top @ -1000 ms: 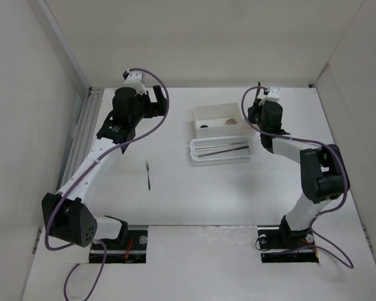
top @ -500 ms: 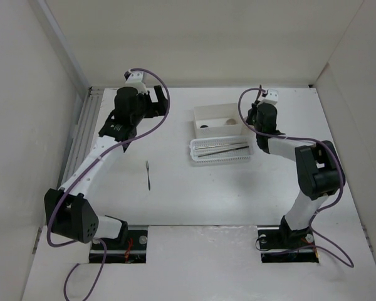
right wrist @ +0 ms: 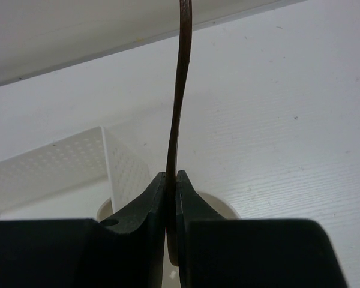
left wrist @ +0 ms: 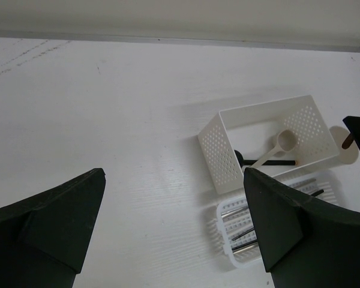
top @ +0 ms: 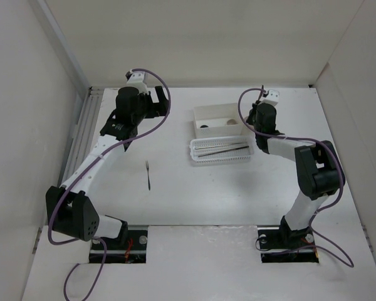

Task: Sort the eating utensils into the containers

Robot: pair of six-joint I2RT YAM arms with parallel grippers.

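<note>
The other dark fork [top: 148, 177] is on my left gripper's side, far from the cup. My left gripper should grab the fork's tine end [top: 147, 165] and pass the fork over.
My right gripper [right wrist: 171, 177] is shut on a thin dark fork [right wrist: 180, 90] and holds it upright over the small cream round cup [right wrist: 221, 205], next to the white box [right wrist: 48, 168]. In the top view the right gripper [top: 255, 119] is at the box's right end. The box [left wrist: 270, 141] holds a cream spoon [left wrist: 282, 144] and a dark utensil [left wrist: 261, 162]. The white perforated basket [top: 221, 151] in front of it holds several chopsticks [top: 222, 149]. Another dark fork [top: 148, 174] lies on the table. My left gripper [top: 155, 101] is open and empty, raised left of the box.
White walls close in the table on the left, back and right. A ribbed rail [top: 83, 128] runs along the left wall. The cup [left wrist: 346, 150] also shows right of the box in the left wrist view.
My right gripper has shifted slightly left toward the box's right end, still holding the fork. My left gripper has moved a little right and down.
</note>
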